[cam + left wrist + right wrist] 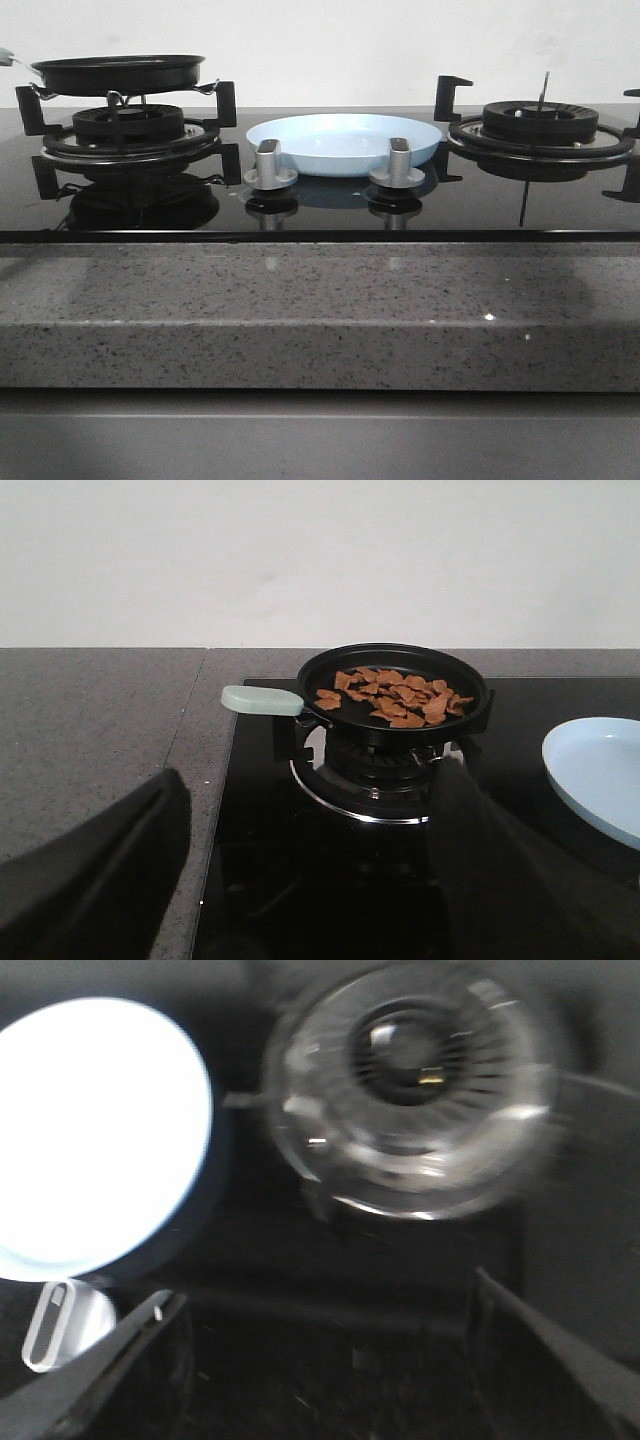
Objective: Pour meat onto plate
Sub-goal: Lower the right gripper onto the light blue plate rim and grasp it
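The plate is lying flat behind the knobs point(340, 142), away from the pan, so next my right gripper picks the plate up by its rim point(434, 137) before my left gripper pours.
The meat point(396, 696) is a heap of thin orange-brown pieces lying in a black frying pan point(392, 694) with a pale green handle point(262, 700). The pan point(118, 74) rests on the left burner. The pale blue plate point(343, 142) lies empty on the hob between the two burners, also visible at the edge of the left wrist view as the plate point(596, 774). My left gripper point(305, 780) is open, some way short of the pan, nothing between its fingers. My right gripper point(320, 1295) is open above the hob, near the plate point(95, 1135) and the right burner point(415, 1090).
Two grey control knobs point(270, 165) point(397, 163) stand in front of the plate. The right burner point(540, 130) is bare. The black glass hob point(330, 210) is set in a speckled grey stone counter point(300, 310). A white wall runs behind.
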Robot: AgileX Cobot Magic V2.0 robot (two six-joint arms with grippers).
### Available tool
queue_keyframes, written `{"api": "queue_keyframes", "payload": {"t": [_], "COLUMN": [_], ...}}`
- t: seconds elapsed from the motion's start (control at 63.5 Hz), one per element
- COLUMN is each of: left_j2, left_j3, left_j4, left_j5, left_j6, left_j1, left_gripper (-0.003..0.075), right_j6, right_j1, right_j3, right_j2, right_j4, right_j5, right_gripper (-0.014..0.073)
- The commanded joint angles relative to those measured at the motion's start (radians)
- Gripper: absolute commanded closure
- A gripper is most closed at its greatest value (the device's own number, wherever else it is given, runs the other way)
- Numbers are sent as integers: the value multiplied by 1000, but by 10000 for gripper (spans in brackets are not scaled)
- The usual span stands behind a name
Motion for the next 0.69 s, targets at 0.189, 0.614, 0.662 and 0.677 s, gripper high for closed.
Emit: {"api": "queue_keyframes", "payload": {"t": [0.189,0.614,0.662,0.677], "left_j2": [7,7,7,7], "left_j3": [-40,-40,-40,-40], "left_j4": [-7,-7,-7,-7], "left_j5": [-77,-79,-79,-79], "left_j6": [-8,-8,-8,-8], "left_j1": [-7,-7,-7,-7], "left_gripper": [232,232,231,231], "right_j6": [-53,-124,-135,-135], "right_j1": [73,88,88,88], "right_j3": [-360,-781,-808,-820], "right_j2": [263,598,622,629], "right_j4": [16,85,106,108], "right_j5": [114,351,369,375], "right_gripper": [18,171,171,172]}}
